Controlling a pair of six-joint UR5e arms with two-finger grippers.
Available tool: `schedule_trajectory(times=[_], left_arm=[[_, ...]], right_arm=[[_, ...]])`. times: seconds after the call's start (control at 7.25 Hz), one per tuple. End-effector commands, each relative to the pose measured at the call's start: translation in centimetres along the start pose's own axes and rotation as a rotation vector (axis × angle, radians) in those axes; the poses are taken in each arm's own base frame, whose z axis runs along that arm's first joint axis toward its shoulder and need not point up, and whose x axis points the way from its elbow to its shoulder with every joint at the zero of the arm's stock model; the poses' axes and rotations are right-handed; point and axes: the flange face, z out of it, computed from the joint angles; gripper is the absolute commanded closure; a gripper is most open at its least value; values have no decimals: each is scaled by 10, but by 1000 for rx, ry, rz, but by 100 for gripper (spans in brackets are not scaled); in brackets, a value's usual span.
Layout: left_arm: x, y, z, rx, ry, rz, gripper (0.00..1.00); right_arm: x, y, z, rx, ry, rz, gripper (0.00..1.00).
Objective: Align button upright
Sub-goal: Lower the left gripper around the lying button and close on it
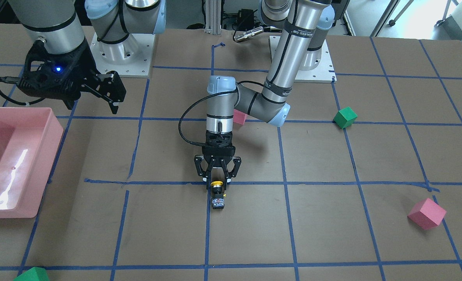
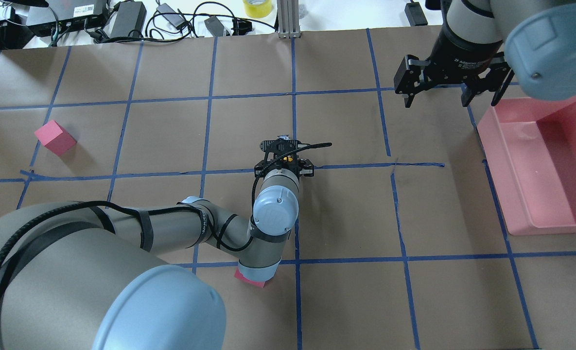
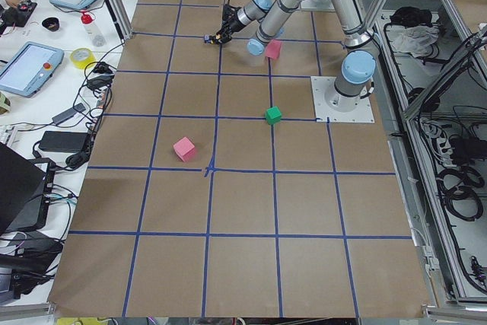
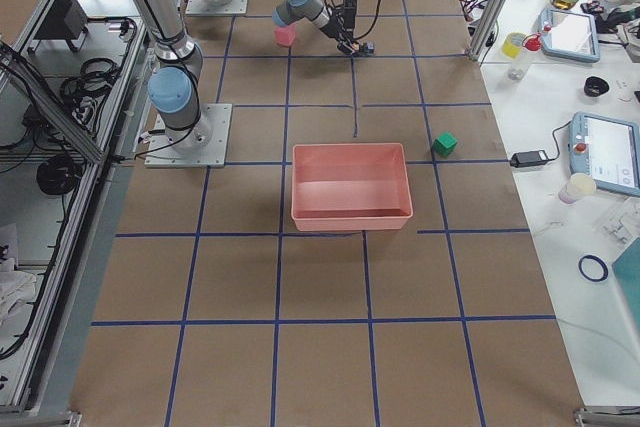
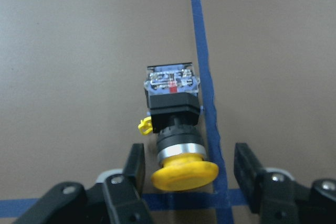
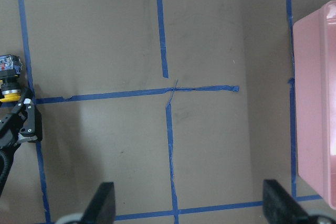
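The grey-white contact block (image 1: 218, 203) is square at its end, so the button (image 1: 218, 193) should stand on that end with its yellow cap up when I turn it upright.
The button (image 1: 217, 194) lies on its side on the brown table beside a blue tape line, with its yellow cap toward the robot and its grey-white contact block pointing away. My left gripper (image 1: 216, 183) is low over it and open. In the left wrist view the button (image 5: 173, 114) lies just ahead of the gripper (image 5: 190, 174), with one finger on each side of the cap and a gap at both. My right gripper (image 1: 114, 97) hangs open and empty above the table near the pink bin. Its wrist view shows the button (image 6: 8, 80) at the far left.
A pink bin (image 1: 55, 132) stands on the robot's right side, also seen from overhead (image 2: 501, 165). A green cube (image 1: 345, 117) and a pink cube (image 1: 426, 213) sit on the robot's left. Another pink cube (image 1: 239, 117) lies under the left forearm. A green cube (image 1: 32, 274) is at the operators' edge.
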Motion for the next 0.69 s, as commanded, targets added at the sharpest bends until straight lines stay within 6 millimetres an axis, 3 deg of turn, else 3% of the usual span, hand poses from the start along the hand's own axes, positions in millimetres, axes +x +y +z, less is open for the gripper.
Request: schedule_trajectory(times=[0.0,0.28,0.55], left_arm=[[-1,-2,-3,5,-1,1,60],[3,-23,-16,41,16,12,65],[17,-61,-26,-58,21,67,65]], right_arm=[[1,0,1,-2,2,3,0],[0,0,1,3,2,2,0],[0,0,1,1,2,2,0]])
